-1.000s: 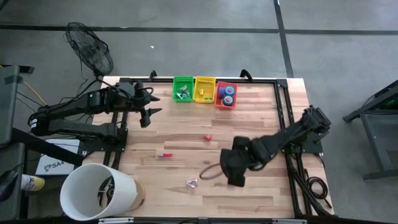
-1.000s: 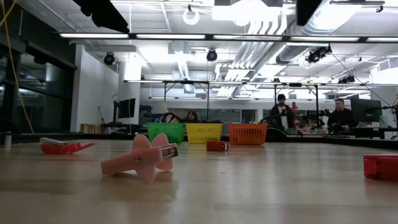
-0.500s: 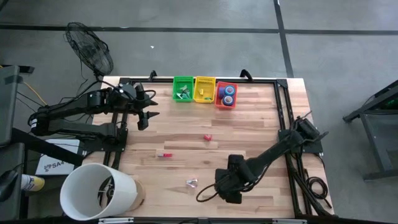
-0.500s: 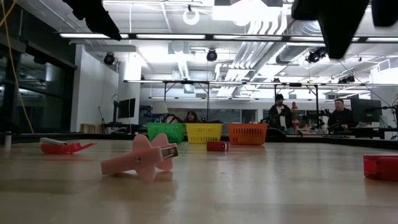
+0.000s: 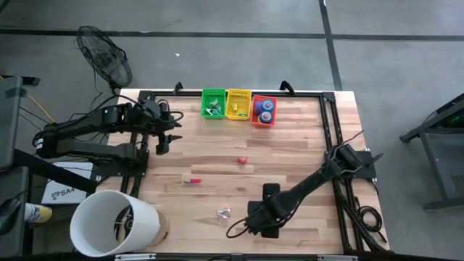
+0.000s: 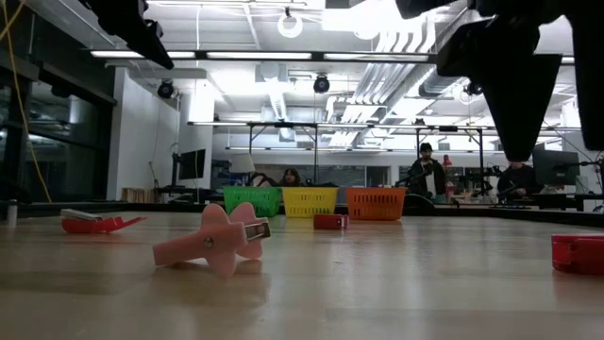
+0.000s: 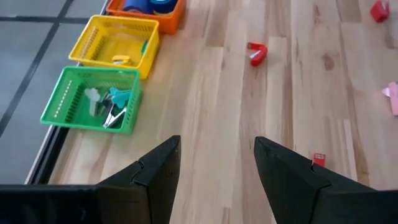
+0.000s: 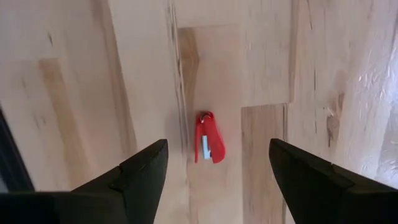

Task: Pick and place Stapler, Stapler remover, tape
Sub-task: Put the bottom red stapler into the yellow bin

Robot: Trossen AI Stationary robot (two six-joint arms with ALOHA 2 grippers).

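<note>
The red stapler's spread arms (image 8: 214, 138) have a gap (image 8: 205, 147) between them, so the arms will press together when I grip and lift the red stapler.
My right gripper (image 5: 259, 220) is open above the table's near middle. A small red stapler (image 8: 208, 145) lies flat on the wood below it, between the two fingers and untouched; it also shows in the low view (image 6: 576, 253). A pink stapler remover (image 5: 223, 212) lies to the left of it. Another red stapler (image 5: 191, 180) and a small red piece (image 5: 242, 160) lie mid-table. Blue tape rolls (image 5: 266, 110) sit in the orange basket (image 5: 254, 116). My left gripper (image 5: 162, 139) is open and empty at the far left.
A green basket (image 5: 213, 104) with stapler removers and a yellow basket (image 5: 238, 104) stand beside the orange one at the far edge. A white bucket (image 5: 116, 221) stands off the near left corner. Black rails (image 5: 330, 138) run along the table's right and far edges.
My right gripper has gone toward the table's near edge and somewhat left, and has come down, so that it now hangs over the red stapler. My left gripper has drawn back a little toward the table's left edge. Both stay open.
</note>
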